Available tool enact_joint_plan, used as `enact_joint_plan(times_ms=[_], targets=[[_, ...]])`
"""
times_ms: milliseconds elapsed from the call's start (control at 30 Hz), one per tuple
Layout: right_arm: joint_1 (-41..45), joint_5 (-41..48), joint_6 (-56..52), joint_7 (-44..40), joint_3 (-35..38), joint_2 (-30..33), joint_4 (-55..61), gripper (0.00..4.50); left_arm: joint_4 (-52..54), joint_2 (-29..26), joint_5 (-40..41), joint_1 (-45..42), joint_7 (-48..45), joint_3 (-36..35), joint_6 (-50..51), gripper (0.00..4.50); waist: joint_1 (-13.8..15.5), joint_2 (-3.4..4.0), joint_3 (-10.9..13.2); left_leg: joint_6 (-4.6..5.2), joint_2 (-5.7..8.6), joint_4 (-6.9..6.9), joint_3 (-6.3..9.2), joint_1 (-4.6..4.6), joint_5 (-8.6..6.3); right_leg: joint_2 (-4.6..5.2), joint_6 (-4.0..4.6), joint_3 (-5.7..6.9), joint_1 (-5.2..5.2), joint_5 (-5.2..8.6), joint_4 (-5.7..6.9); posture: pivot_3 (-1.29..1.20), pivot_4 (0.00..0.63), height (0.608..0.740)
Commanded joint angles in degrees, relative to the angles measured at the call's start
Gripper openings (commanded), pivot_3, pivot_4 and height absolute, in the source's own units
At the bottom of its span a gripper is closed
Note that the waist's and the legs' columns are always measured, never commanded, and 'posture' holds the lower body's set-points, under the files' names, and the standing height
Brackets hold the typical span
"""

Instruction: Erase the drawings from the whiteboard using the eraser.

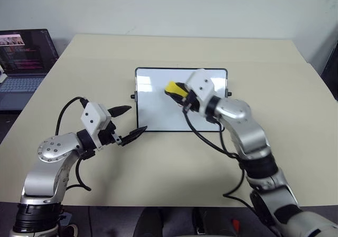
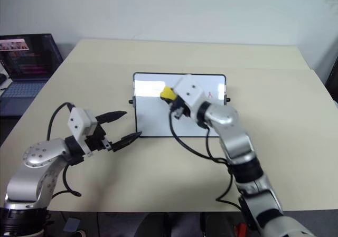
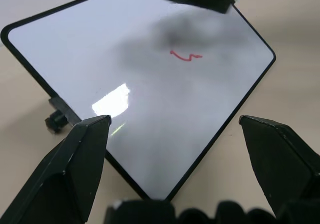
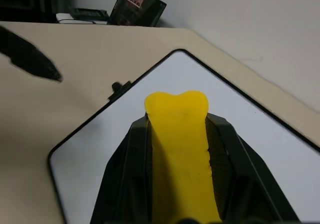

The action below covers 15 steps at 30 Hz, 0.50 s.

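Note:
The yellow eraser is hovering past the red squiggle. My right gripper should pull the eraser back and rub the squiggle before it rubs the small red mark in the whiteboard's far corner.
The whiteboard lies flat in the middle of the beige table. A thin red squiggle, one of the drawings, shows on it, and a small red mark sits near its far right corner. My right gripper is shut on the yellow eraser and holds it raised over the board's far middle, pointing left. My left gripper stands open just off the board's near left corner, with nothing between its fingers.
An open laptop stands at the table's far left edge. Small black knobs stick out from the board's short sides. Black cables hang from both arms. Bare tabletop lies in front of the board.

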<state>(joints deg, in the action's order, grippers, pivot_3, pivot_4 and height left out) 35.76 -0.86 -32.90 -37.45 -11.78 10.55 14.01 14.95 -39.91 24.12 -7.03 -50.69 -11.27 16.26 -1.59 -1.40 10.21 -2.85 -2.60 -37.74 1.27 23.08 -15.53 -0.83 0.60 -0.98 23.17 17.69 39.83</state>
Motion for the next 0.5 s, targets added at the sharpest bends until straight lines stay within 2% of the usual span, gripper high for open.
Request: enact_joint_plan(times_ms=[33,167,333,500], targets=[[-4.42,3.05,-6.82,-0.64,1.99,3.61,11.94,1.11,0.46,-0.53,1.64,-1.10,-1.85,0.23,-0.19,4.50,-0.02,0.00,0.00,0.00,0.00,0.01,-0.01,0.00,0.00,0.00,0.00,0.00,0.00,0.00,-0.02,0.00,0.150,0.740],[-9.33,3.30,-10.21,-0.77,0.85,9.60,17.61,1.11,-0.75,-1.34,1.96,-3.00,-3.24,0.93,1.55,4.50,-0.08,-0.01,0.01,0.00,0.02,-0.04,-0.01,-0.07,0.00,-0.02,-0.02,-0.01,0.00,0.01,0.08,0.00,0.150,0.740],[-9.59,-1.99,-6.25,0.31,-5.93,15.45,16.20,1.11,-3.05,-1.47,1.09,-5.43,-3.61,1.48,1.74,4.50,-0.47,-0.02,0.02,0.01,0.00,-0.07,-0.04,-0.15,0.01,-0.13,-0.02,-0.06,0.00,0.01,0.14,0.00,0.150,0.740],[-6.65,-5.14,-3.12,2.52,-9.76,14.09,11.90,1.11,-4.66,-1.80,1.26,-6.70,-4.55,1.47,1.57,4.50,-0.43,-0.05,0.04,0.00,0.00,-0.06,-0.04,-0.12,0.01,-0.15,-0.04,-0.07,0.00,0.02,0.11,0.00,0.150,0.740]])
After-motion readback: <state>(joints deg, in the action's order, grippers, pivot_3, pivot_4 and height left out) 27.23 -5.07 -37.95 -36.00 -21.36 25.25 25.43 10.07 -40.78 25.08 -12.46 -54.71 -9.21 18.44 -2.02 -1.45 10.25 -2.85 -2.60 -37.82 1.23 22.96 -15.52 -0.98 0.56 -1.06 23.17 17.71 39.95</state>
